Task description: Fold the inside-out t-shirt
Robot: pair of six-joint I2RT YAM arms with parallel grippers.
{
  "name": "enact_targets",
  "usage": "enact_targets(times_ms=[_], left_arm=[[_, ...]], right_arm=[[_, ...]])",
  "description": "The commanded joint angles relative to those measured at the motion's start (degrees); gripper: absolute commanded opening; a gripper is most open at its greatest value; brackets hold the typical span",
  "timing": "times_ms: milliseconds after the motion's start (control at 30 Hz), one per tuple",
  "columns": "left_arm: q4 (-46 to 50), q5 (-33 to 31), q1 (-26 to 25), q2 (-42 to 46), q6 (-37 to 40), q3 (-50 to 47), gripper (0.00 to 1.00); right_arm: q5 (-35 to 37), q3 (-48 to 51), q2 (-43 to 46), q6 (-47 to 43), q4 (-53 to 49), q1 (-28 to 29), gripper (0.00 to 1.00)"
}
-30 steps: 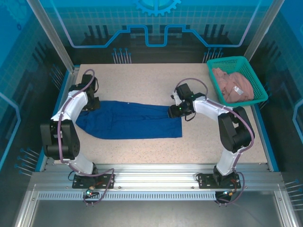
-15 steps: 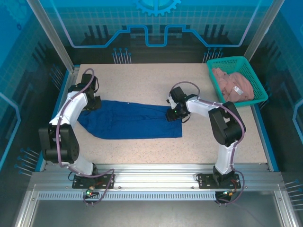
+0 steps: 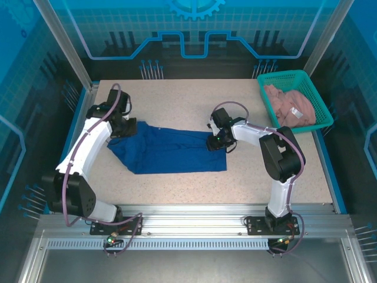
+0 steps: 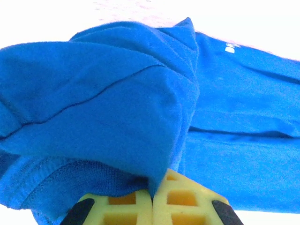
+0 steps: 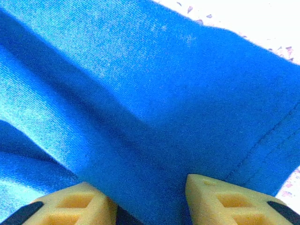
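Note:
The left gripper holds the t-shirt's lifted end [image 3: 128, 152] and the t-shirt's flat middle [image 3: 179, 154] is open ahead, so it should carry on across and release over that middle.
The t-shirt [image 3: 171, 152], royal blue, lies as a long band across the middle of the table. My left gripper [image 3: 122, 131] is shut on its left end, which is lifted and bunched. In the left wrist view the yellow pads meet at the left gripper [image 4: 152, 197], with a fold of the t-shirt [image 4: 117, 93] pinched between them. My right gripper [image 3: 213, 143] sits on the shirt's far right corner. In the right wrist view the right gripper [image 5: 150, 197] has its fingers apart, and the t-shirt [image 5: 140, 93] runs between and under them, its hem seam at the right.
A green basket [image 3: 283, 75] at the back right holds a pinkish-beige garment [image 3: 288, 106]. Bare speckled table [image 3: 177, 97] lies behind the shirt and also in front of it. Blue rails edge the table on both sides.
My left gripper has carried the shirt's left end up and to the right, so the band is shorter. My right gripper has shifted slightly left onto the corner and its jaws have narrowed.

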State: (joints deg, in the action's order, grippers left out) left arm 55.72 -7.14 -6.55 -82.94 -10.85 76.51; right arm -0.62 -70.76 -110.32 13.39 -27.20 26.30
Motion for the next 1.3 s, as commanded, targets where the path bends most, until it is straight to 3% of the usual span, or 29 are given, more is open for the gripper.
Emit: enact_targets(times_ms=[0,267,500,733,967,1033,1100,1133,1233,1267], left_arm=[[4.07,2.79,-3.99,-0.51,-3.31,3.6,0.0],[6.06,7.8,-10.64,-6.62,-7.44,8.93,0.0],[4.84,12.2,-13.26,-11.22,-11.26,11.03,0.0],[4.11,11.1,-16.15,-15.39,-12.5,13.16,0.0],[-0.89,12.98,-20.83,-23.87,-17.95,17.71,0.0],[-5.38,15.33,-22.49,-27.19,-21.38,18.51,0.04],[-10.69,17.12,-24.54,-31.09,-25.16,19.71,0.2],[-13.89,18.45,-25.59,-33.24,-27.95,20.77,0.23],[-20.89,23.16,-29.1,-39.35,-32.57,26.88,0.48],[-20.33,24.69,-29.92,-41.61,-32.45,30.57,0.5]], right_arm=[[-0.85,1.15,-1.77,-0.44,-0.53,-0.29,0.43],[-2.89,0.78,-1.67,-0.99,-0.06,-0.9,0.43],[-4.11,0.84,-2.12,-0.95,0.46,-1.04,0.43],[-5.49,1.24,-1.88,-0.73,1.09,-1.0,0.43],[-10.72,2.22,3.36,1.28,2.92,-2.58,0.53],[-12.46,3.31,6.74,2.61,3.28,-4.01,0.56],[-12.85,5.18,10.88,3.59,2.89,-5.69,0.58],[-12.33,6.41,13.47,3.87,2.33,-6.36,0.59],[-8.09,10.93,21.6,4.4,-0.22,-7.95,0.59],[-6.17,12.68,24.71,4.7,-1.03,-8.49,0.6]])
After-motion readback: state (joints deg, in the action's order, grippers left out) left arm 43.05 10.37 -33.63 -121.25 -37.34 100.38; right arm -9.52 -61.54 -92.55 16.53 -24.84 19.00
